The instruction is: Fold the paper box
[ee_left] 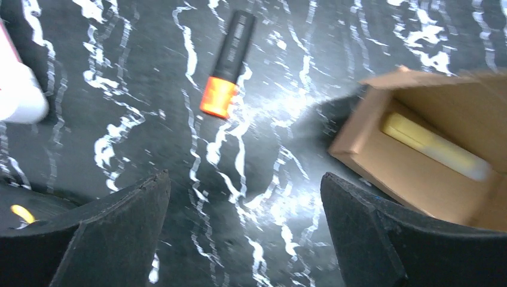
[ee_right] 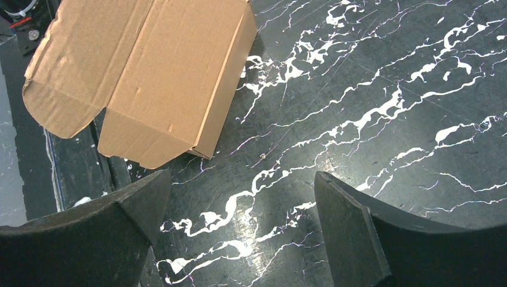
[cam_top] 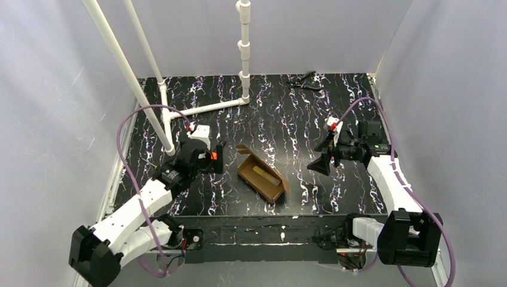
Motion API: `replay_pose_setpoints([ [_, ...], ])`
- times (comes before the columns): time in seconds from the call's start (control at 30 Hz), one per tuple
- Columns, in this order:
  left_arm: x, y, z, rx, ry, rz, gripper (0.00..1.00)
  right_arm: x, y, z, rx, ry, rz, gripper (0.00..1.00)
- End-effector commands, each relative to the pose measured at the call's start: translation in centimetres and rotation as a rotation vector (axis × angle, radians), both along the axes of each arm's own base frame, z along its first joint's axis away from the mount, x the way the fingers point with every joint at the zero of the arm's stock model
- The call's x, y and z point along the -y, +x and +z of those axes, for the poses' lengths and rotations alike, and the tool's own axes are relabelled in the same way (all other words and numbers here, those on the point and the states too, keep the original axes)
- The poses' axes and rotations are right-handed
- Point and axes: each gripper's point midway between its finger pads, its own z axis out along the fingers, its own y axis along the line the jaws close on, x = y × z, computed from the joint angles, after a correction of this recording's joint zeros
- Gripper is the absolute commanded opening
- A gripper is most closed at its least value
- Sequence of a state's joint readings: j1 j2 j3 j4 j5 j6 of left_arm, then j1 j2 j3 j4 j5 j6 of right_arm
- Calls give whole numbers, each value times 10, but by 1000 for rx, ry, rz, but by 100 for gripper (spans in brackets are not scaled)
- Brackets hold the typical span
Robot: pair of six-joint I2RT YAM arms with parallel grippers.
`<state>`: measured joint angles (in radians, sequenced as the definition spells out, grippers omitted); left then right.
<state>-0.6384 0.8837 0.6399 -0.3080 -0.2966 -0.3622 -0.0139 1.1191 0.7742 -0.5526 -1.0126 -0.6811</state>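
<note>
The black marker (ee_left: 234, 49) lies free of the paper box, its orange tip (ee_left: 218, 97) toward my open fingers, so my left gripper keeps moving closer until it closes there.
The paper box (cam_top: 263, 177) is brown cardboard and stands open-topped near the table's middle, flaps up, with a pale yellow stick (cam_top: 267, 174) lying inside. My left gripper (cam_top: 219, 160) hovers just left of it, open and holding nothing. In the left wrist view the box (ee_left: 382, 161) sits at the right beside my right finger, and the stick (ee_left: 433, 146) shows inside it. My right gripper (cam_top: 321, 156) is to the box's right, apart from it, open and empty. The right wrist view shows the box's outer wall and flaps (ee_right: 161, 72) at the upper left, beyond the open gripper (ee_right: 242, 182).
An orange-tipped black marker (ee_left: 229, 63) lies on the table left of the box. A white pipe frame (cam_top: 242, 54) stands at the back left, its foot (ee_left: 18, 95) near my left gripper. A dark hand tool (cam_top: 305, 81) lies at the far back. The table's front edge (ee_right: 78, 173) is close.
</note>
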Motion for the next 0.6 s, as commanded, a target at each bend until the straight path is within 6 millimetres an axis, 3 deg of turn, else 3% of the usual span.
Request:
replay_pose_setpoints([
  [0.0,-20,36,7,32,152,-65,98,1,0,2,8,6,3,99],
  [0.13,-15,49,-5,-113,116,-170,98,1,0,2,3,5,4,98],
  [0.23,-3,47,-18,-305,64,-267,98,1,1,1,4,1,3,99],
  [0.57,-8,86,-51,-457,203,-286,95,2,2,-1,-2,-2,3,98],
])
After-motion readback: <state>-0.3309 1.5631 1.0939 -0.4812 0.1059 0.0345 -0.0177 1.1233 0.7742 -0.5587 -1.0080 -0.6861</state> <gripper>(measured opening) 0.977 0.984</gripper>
